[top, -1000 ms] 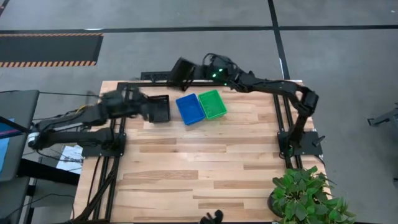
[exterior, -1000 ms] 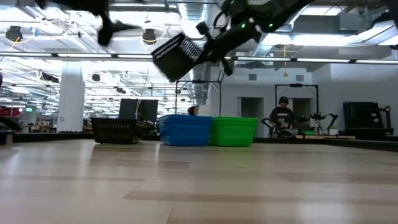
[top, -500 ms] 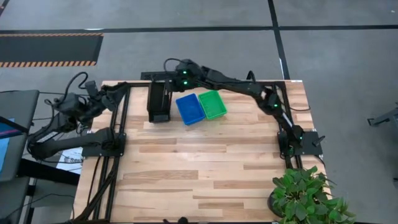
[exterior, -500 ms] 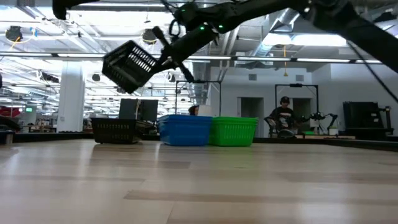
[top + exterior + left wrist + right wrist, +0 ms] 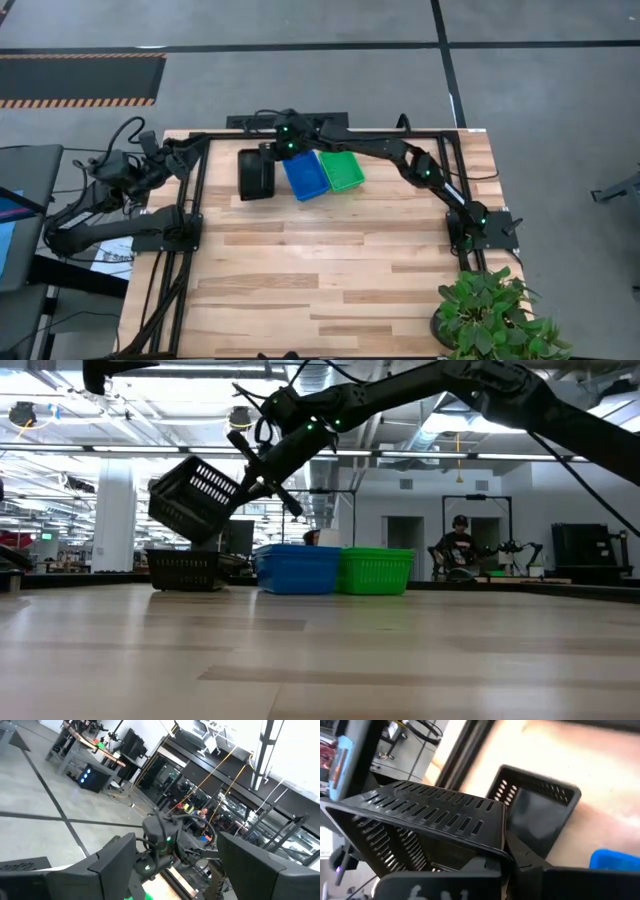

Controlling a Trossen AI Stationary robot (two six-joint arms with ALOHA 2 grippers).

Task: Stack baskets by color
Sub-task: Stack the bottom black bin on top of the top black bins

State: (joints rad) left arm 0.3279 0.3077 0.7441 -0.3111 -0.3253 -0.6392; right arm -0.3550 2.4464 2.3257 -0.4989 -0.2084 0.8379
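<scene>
The held black basket (image 5: 190,498) hangs slanted over the standing black basket (image 5: 182,570), so next my right gripper lets it go inside, then grips its rim and sets it level.
My right gripper (image 5: 255,472) is shut on a black basket (image 5: 195,500), which hangs tilted just above a second black basket (image 5: 185,570) standing on the table at the far left. Beside that one stand a blue basket (image 5: 305,175) and a green basket (image 5: 342,167), side by side on their bottoms. The right wrist view shows the held basket (image 5: 420,820) in front of the standing black one (image 5: 535,810). My left gripper (image 5: 182,870) is open, holds nothing, and is drawn back over the table's far left corner (image 5: 150,152). My right gripper holds the black basket by its rim at one end (image 5: 492,851). Whether one finger is inside, the gripper's own body hides. The fingers slant down from the table's right. The basket is lifted clear, tilted, its free end lowest.
A black metal frame (image 5: 195,200) runs along the table's left, far and right edges. A potted plant (image 5: 495,315) stands at the near right corner. Bare wood (image 5: 320,270) fills the near half. A person (image 5: 455,550) is in the room beyond.
My right gripper has carried the black basket toward the table's left edge and down, to just over the black basket on the table; the basket stays tilted. My left gripper has drawn back from that standing basket toward the table's left edge and has kept still since.
</scene>
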